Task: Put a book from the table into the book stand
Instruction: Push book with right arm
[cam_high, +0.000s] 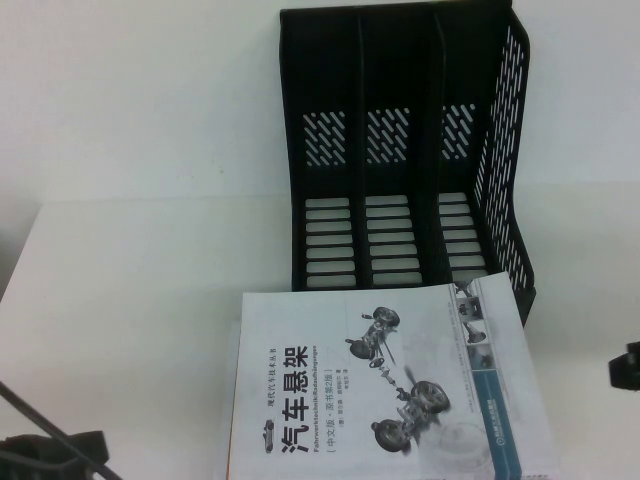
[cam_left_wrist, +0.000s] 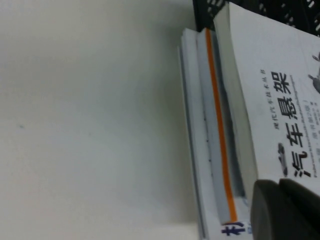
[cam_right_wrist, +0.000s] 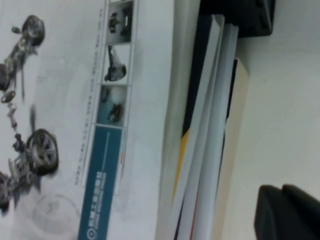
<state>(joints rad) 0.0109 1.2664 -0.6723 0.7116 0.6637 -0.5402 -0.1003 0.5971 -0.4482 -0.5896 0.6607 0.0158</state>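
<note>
I should first push the opposite edge (cam_high: 531, 380) with my right gripper until the title side hangs over the stack, because the book's title-side edge (cam_left_wrist: 237, 100) sits back over the lower books.
The book (cam_high: 390, 390), white with a bold black title and a grey suspension drawing, lies face up on top of a stack at the front of the table (cam_high: 130, 300). Its far corner reaches the foot of the black book stand (cam_high: 400, 150), whose three slots hold nothing. My left gripper (cam_high: 60, 450) sits low at the front left, apart from the stack; in the left wrist view it (cam_left_wrist: 278, 184) is shut and holds nothing, beside the book (cam_left_wrist: 280, 100). My right gripper (cam_high: 630, 365) waits at the right edge, shut (cam_right_wrist: 281, 187) over bare table next to the book (cam_right_wrist: 75, 100).
Under the book lie a white book with an orange edge (cam_left_wrist: 217, 125) and a dark navy book (cam_right_wrist: 200, 75). The stand's base (cam_left_wrist: 210, 12) touches the stack's far end. Bare table stretches to the left of the stack.
</note>
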